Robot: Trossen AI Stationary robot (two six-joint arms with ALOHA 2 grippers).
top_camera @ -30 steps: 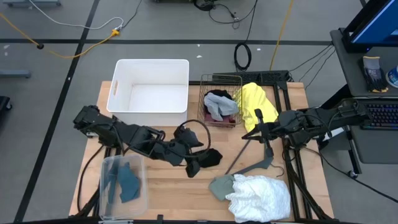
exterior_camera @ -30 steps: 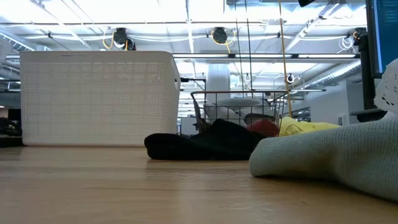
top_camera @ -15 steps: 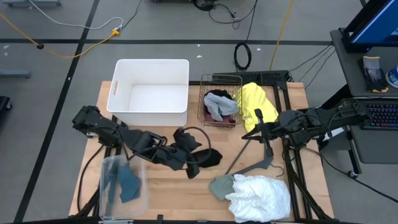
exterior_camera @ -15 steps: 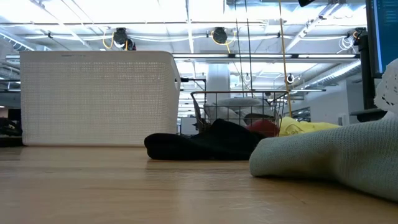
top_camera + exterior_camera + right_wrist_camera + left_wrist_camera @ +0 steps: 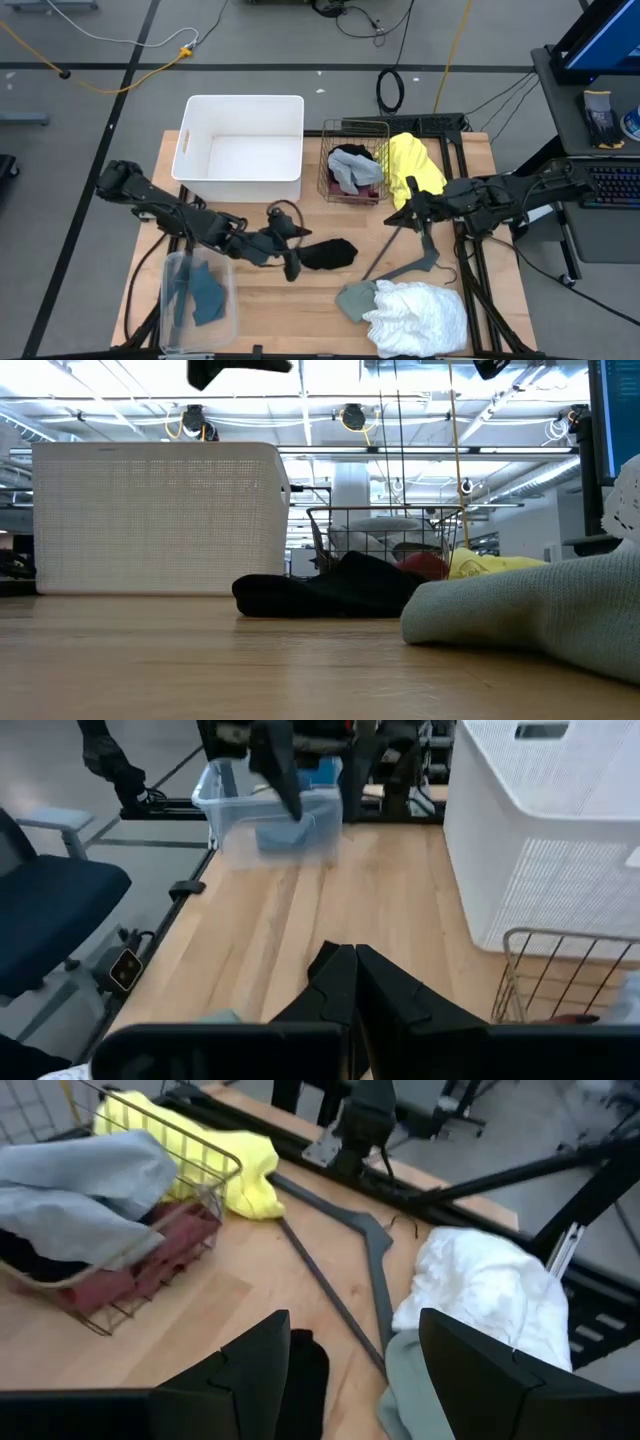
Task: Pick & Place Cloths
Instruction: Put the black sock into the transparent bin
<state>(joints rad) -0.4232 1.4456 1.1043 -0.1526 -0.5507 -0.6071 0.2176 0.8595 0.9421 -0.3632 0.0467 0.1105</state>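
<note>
The black cloth lies in line (image 5: 325,255) with the fingers and is clear of neighbours, so the robot's right gripper should stay on its way toward the black cloth's end (image 5: 349,250) and open above that end.
A black cloth (image 5: 328,254) lies crumpled on the wooden table near its middle, also seen in the low view (image 5: 320,595). My left gripper (image 5: 294,252) hovers open just left of it and above it; the cloth's edge (image 5: 305,1380) shows between its fingers, untouched. My right gripper (image 5: 409,193) is shut with nothing in it, held above the table in front of a yellow cloth (image 5: 415,165). A frilly white cloth (image 5: 420,315) and a grey-green one (image 5: 355,298) lie at the near right. Grey, black and maroon cloths fill a wire basket (image 5: 327,160).
A white bin (image 5: 240,150) stands at the far left. A clear plastic box (image 5: 200,295) holding blue-grey cloth sits at the near left. A flat grey hanger (image 5: 405,260) lies between the black cloth and the white one. Bare wood shows in front of the black cloth.
My left gripper has drawn back toward the table's left edge and come lower, uncovering the black cloth; its tip now shows at the top of the low view. The black cloth has stayed flat on the table where it was.
</note>
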